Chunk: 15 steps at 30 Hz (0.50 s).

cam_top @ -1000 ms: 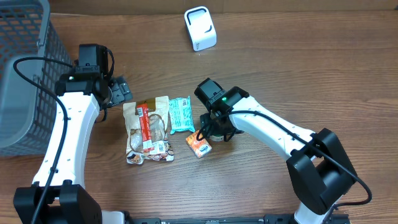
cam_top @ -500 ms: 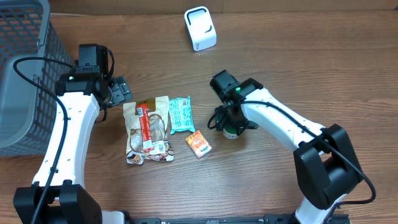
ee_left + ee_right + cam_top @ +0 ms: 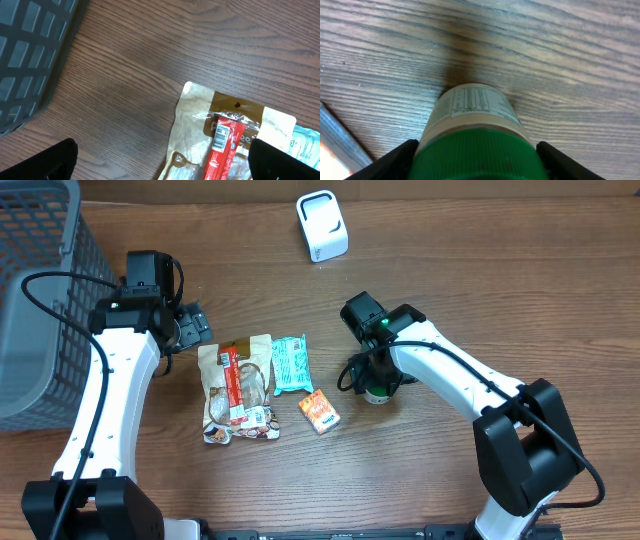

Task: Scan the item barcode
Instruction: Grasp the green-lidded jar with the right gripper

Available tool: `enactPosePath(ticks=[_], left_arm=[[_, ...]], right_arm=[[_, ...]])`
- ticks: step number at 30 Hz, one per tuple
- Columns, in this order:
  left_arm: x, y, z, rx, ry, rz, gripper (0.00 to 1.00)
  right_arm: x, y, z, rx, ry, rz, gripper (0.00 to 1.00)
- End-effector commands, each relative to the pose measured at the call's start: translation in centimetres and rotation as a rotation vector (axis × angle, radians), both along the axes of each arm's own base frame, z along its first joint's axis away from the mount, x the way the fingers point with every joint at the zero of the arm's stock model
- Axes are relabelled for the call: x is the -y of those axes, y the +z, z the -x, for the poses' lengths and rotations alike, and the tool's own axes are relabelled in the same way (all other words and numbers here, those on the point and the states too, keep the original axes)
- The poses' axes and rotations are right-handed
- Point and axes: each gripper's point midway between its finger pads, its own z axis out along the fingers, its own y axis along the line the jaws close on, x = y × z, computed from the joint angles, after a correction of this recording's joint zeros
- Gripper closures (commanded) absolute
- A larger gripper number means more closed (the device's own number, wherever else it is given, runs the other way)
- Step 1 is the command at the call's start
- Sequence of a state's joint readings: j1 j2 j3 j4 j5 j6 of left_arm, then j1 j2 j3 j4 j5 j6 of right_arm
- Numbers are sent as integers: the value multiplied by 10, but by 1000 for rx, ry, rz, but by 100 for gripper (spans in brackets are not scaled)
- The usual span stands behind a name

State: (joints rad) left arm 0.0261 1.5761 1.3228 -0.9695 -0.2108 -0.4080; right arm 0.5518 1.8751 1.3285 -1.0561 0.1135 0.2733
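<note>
I can see only the printed table on the bottle's label (image 3: 471,101), and its barcode is hidden. I need to open my right gripper, grip the green cap (image 3: 479,156) again and turn the bottle.
A small bottle (image 3: 376,394) with a green cap stands upright on the wooden table, right of the snack packs. My right gripper (image 3: 372,383) reaches down over it. In the right wrist view the green cap (image 3: 476,155) fills the gap between the two black fingers, which lie against its sides, so the right gripper (image 3: 476,167) is shut on the bottle (image 3: 475,112). Its printed label shows in the right wrist view. The white scanner (image 3: 322,226) sits at the far edge of the table. My left gripper (image 3: 195,325) hangs wide open near the tan pouch (image 3: 225,135), holding nothing.
A tan pouch (image 3: 225,395) with a red stick pack (image 3: 235,383) on it, a teal packet (image 3: 290,363) and a small orange pack (image 3: 319,411) lie mid-table. A grey mesh basket (image 3: 40,280) stands at the far left.
My right gripper left the orange pack, moved right with the green-capped bottle already in its grip and narrowed a little. The left arm has not moved.
</note>
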Motion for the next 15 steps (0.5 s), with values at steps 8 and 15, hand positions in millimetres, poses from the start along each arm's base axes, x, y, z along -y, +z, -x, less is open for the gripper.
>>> enactPosePath(ticks=[8,15], left_arm=[[-2,5,-5,10,-13,-15,0],[-2,5,-5,10,-13,-15,0]], right_arm=[[-4,14,-15,56,-40,0,5],[-10,25,0,-24,-99,-39,0]])
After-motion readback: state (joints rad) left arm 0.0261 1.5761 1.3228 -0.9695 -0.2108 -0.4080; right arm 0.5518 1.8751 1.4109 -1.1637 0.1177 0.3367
